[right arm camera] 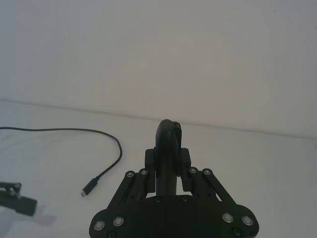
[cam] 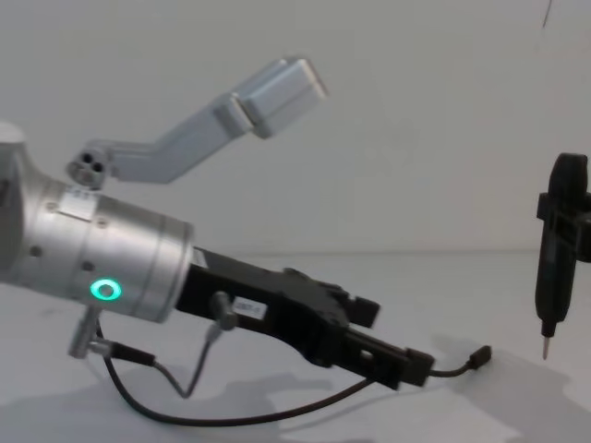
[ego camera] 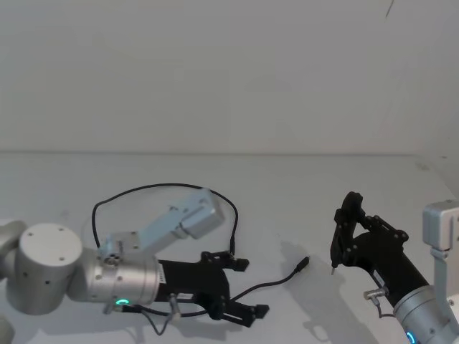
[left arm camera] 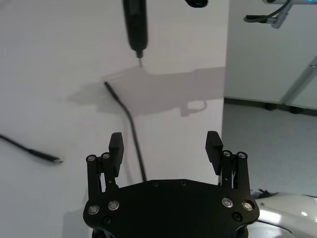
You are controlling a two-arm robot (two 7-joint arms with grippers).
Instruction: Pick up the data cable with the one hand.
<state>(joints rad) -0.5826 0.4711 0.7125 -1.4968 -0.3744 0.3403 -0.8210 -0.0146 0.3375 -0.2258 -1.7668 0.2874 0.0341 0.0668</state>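
Note:
The data cable (cam: 447, 373) will keep its bend and stick out when I lift it, because the plug end (cam: 479, 357) curves up off the white table.
The data cable (ego camera: 163, 186) is thin and black and lies on the white table. It loops behind my left arm, with one plug (ego camera: 233, 251) by the upper finger and the other plug (ego camera: 303, 263) out to the right. My left gripper (ego camera: 249, 287) is open and low over the stretch leading to that right plug. In the left wrist view the cable (left arm camera: 133, 129) runs between the spread fingers of this gripper (left arm camera: 165, 145), nearer one finger. In the chest view the cable (cam: 277, 415) sags under the gripper (cam: 397, 341). My right gripper (ego camera: 351, 240) is shut on a dark pen-shaped tool (ego camera: 336, 247).
The pen-shaped tool's metal tip (cam: 545, 349) hangs just right of the cable's right plug (cam: 480, 355). A short grey wire (cam: 208, 346) with silver connectors dangles from my left wrist. A grey bracket (ego camera: 179, 222) rises behind the left arm. The white table (ego camera: 287, 193) stretches back to a white wall.

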